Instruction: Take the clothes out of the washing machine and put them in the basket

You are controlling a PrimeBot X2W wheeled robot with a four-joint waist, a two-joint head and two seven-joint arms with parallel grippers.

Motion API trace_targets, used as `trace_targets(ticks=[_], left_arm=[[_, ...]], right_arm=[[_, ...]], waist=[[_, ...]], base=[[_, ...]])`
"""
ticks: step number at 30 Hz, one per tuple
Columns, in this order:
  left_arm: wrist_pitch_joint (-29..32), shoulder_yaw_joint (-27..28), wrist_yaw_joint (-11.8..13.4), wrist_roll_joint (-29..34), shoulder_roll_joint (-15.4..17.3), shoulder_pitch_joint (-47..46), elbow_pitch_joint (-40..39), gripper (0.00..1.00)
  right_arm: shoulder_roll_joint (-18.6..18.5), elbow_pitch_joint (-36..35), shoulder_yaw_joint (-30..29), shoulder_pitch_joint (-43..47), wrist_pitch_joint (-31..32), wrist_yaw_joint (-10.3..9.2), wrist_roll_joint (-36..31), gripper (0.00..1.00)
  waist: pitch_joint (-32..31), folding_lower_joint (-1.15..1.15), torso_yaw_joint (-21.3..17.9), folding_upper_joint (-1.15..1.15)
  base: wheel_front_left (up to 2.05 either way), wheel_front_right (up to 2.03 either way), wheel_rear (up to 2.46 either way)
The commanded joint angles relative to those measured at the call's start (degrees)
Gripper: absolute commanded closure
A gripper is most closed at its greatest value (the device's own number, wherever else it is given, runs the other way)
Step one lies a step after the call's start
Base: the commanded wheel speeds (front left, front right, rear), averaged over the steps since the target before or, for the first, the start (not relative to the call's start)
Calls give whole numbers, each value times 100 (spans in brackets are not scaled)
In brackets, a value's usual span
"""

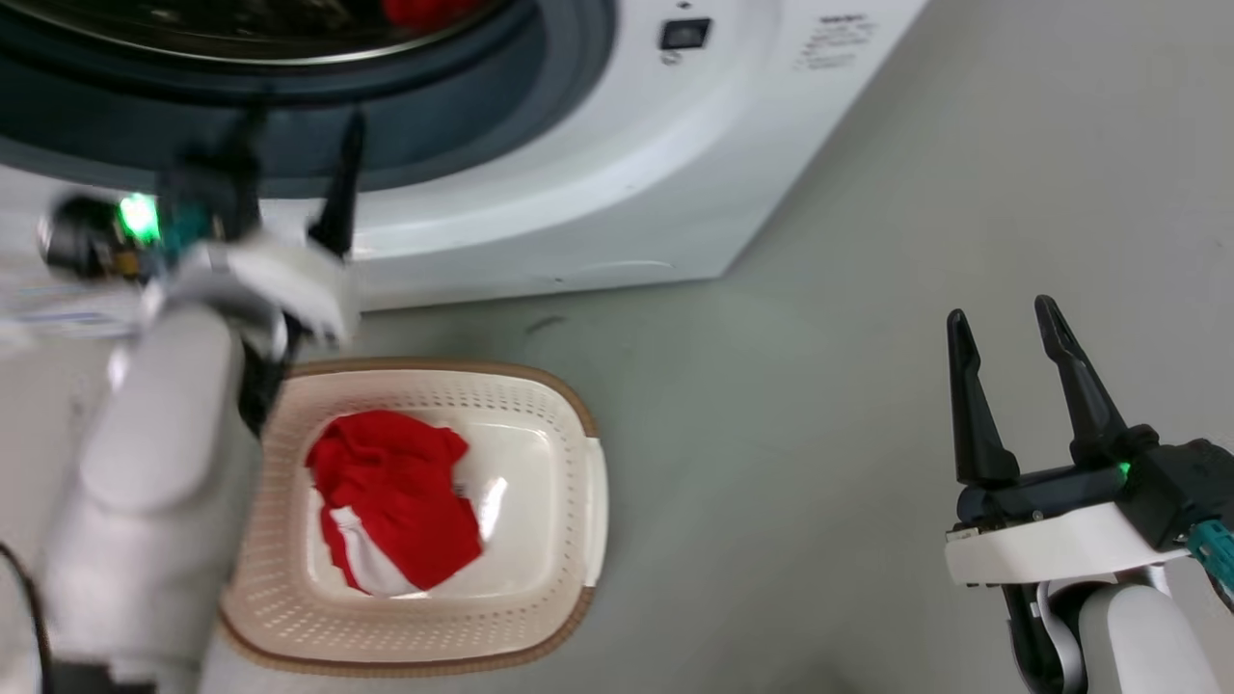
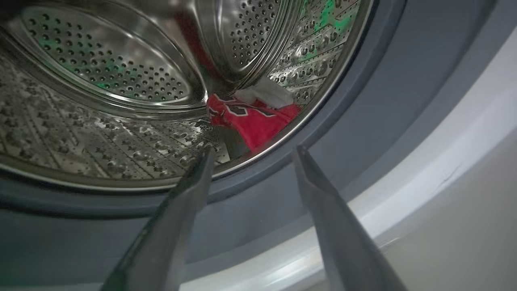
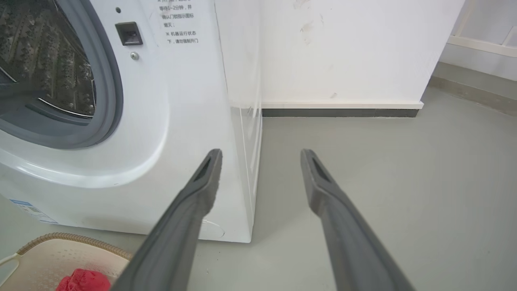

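Observation:
A pale cloth (image 2: 271, 92) is lying against the red jersey (image 2: 261, 127). The cloth will come along when I pull the jersey out, and that will leave the drum empty.
A red garment (image 1: 400, 496) lies in the cream basket (image 1: 569, 511) on the floor before the washing machine (image 1: 598, 173); its edge shows as a red patch (image 3: 83, 281) in the basket (image 3: 60, 252) in the right wrist view. A red jersey (image 2: 252, 119) with black-and-white lettering rests low in the steel drum (image 2: 105, 81), and a red bit (image 1: 424, 10) of it peeks at the top of the head view. My left gripper (image 1: 299, 130) is open and empty at the porthole's grey rim, fingertips (image 2: 206, 155) just outside the drum. My right gripper (image 1: 1003, 313) hangs open and empty over the floor at the right.
The machine's white side panel (image 3: 238, 121) ends near a white wall with a dark skirting (image 3: 339, 112). Grey floor (image 1: 819, 434) stretches to the right of the basket and machine. A door latch slot (image 1: 684, 34) sits right of the porthole.

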Motion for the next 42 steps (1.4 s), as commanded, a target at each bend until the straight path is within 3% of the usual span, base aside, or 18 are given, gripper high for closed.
trace_targets(ticks=[1,11,20,28,40,41,42], left_arm=[[161,-109,1,-47,158,-337,20,0],[2379,-1276,-2,-1024,1388,-2829,406,0],[3697,-2099,-1,-1520,2006,-4419,893,0],[4599,-2222,-2,-1794,2015,-5244,1685,0],[4739,-2589,-3,-1807,1844,-5399,2364,0],[4777,-2637,-2,-1848,1833,-5395,2390,2],[4786,-2677,-3,-1898,1824,-5397,2385,51]], right_arm=[[6,-14,30,-121,-12,-6,91,0],[9,-97,272,-214,-12,-6,572,0],[11,-169,529,-230,-12,-6,941,0],[9,-272,724,-47,-12,-6,1098,0],[8,-359,718,80,-12,-6,1167,0],[8,-360,710,80,-12,-6,1172,0],[8,-358,708,74,-12,-6,1182,0]], waist=[[314,0,-316,0],[1231,0,-1205,0],[1804,0,-1688,0],[2084,0,-1879,0],[2252,0,-1827,0],[2261,0,-1818,0],[2267,0,-1813,0]], base=[[0,0,0],[0,0,0],[0,0,0],[0,0,0],[0,0,0],[0,0,0],[0,0,0]])
